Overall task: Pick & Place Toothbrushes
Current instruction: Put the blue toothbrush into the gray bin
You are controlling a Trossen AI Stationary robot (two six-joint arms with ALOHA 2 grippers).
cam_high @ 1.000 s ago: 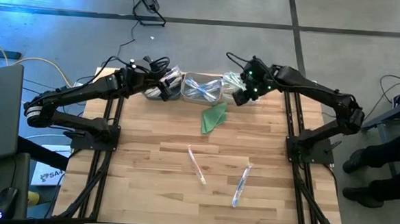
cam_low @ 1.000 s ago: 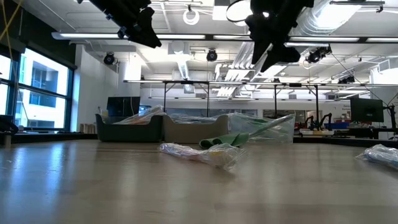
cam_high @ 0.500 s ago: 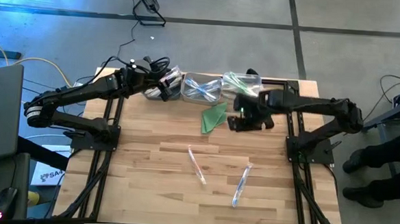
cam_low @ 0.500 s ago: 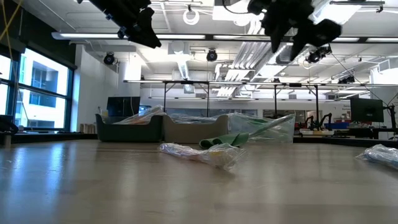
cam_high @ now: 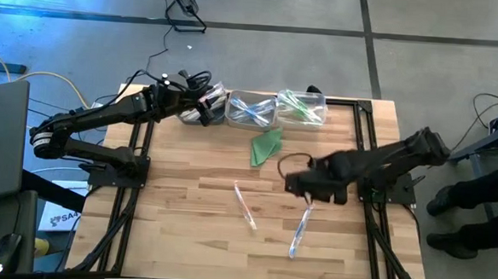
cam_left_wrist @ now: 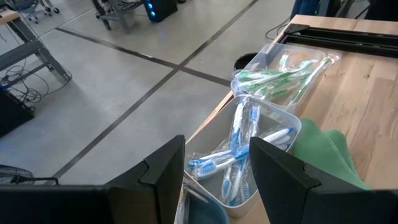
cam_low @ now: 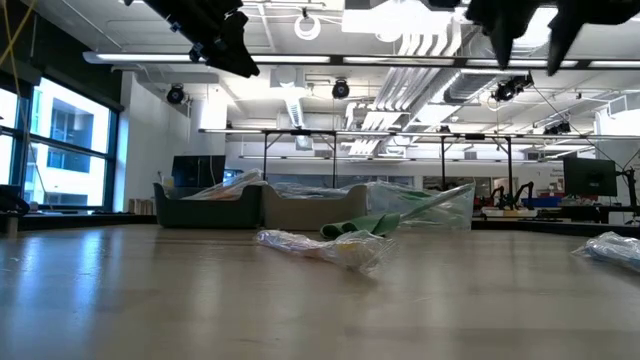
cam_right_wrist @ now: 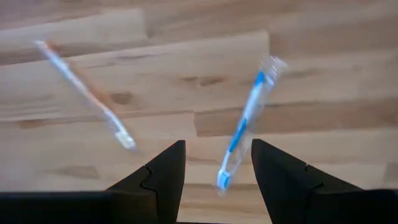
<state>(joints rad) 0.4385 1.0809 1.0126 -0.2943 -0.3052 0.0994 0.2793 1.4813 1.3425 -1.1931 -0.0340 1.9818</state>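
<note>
I can see the blue toothbrush [cam_high: 301, 230] lying alone and pointing lengthwise into the gap between my right gripper's fingers, so I keep going down until the fingers are on both sides of its bristle end [cam_high: 293, 251].
Two wrapped toothbrushes lie flat on the wooden table: a pink-orange one [cam_high: 245, 206] [cam_right_wrist: 84, 90] and a blue one [cam_high: 300, 230] [cam_right_wrist: 245, 127]. My right gripper [cam_high: 311, 191] [cam_right_wrist: 214, 180] hangs above the table, pointing down, just beyond the blue toothbrush's far end. It is open and has nothing between its fingers. My left gripper [cam_high: 206, 112] [cam_left_wrist: 217, 180] waits open over the far edge, beside a gray bin of blue toothbrushes [cam_left_wrist: 242, 155]. Next to it stands a bin of green ones [cam_left_wrist: 280, 78].
A folded green cloth triangle [cam_high: 267, 145] lies in front of the bins. A dark green bin [cam_high: 201, 103] sits under my left gripper. Black frame rails [cam_high: 363, 154] run along both table sides. Bare wood [cam_high: 184, 230] lies at the near left.
My right gripper has swung from over the green-toothbrush bin at the far edge toward the near edge, rolling its wrist and tipping down. It now hangs over the table's middle right near the blue toothbrush, open as before. The toothbrushes have not moved.
</note>
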